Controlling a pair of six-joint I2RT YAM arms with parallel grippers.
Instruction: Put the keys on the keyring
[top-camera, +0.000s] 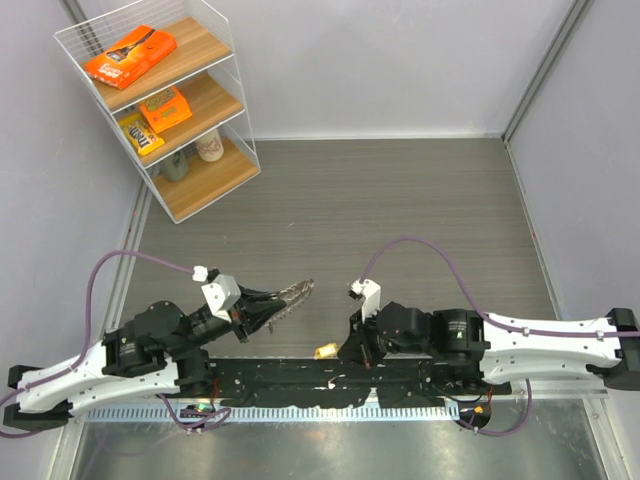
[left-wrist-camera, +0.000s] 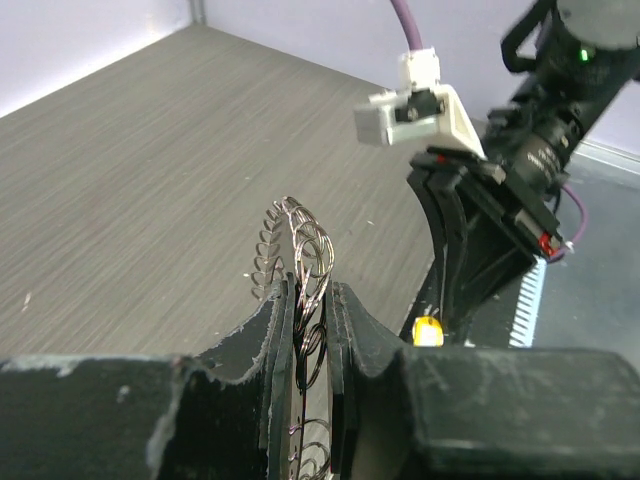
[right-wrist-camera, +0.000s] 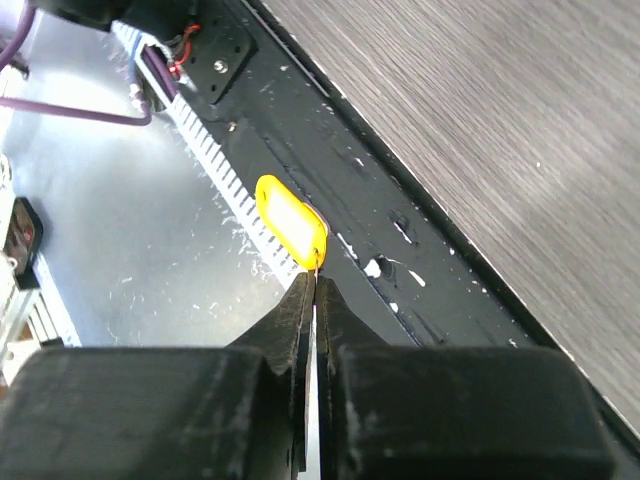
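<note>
My right gripper's fingers are covering the yellow key's thin wire end, so I should set the key down and regrip it with that wire end poking out.
The keyring, a floppy loop of silvery wire pieces, sticks up from between the fingers of my left gripper, which is shut on it. From above, the keyring pokes out to the right of the left gripper, held above the table. One of the keys, small, yellow and tag-shaped, hangs at the tip of my right gripper, whose jaws are shut on its thin end. It hangs over the black base rail. The same yellow key sits left of the right gripper, below and right of the keyring.
A white wire shelf with snack packs and jars stands at the far left corner. The black rail and a metal plate run along the near edge. Grey walls close in the wooden table.
</note>
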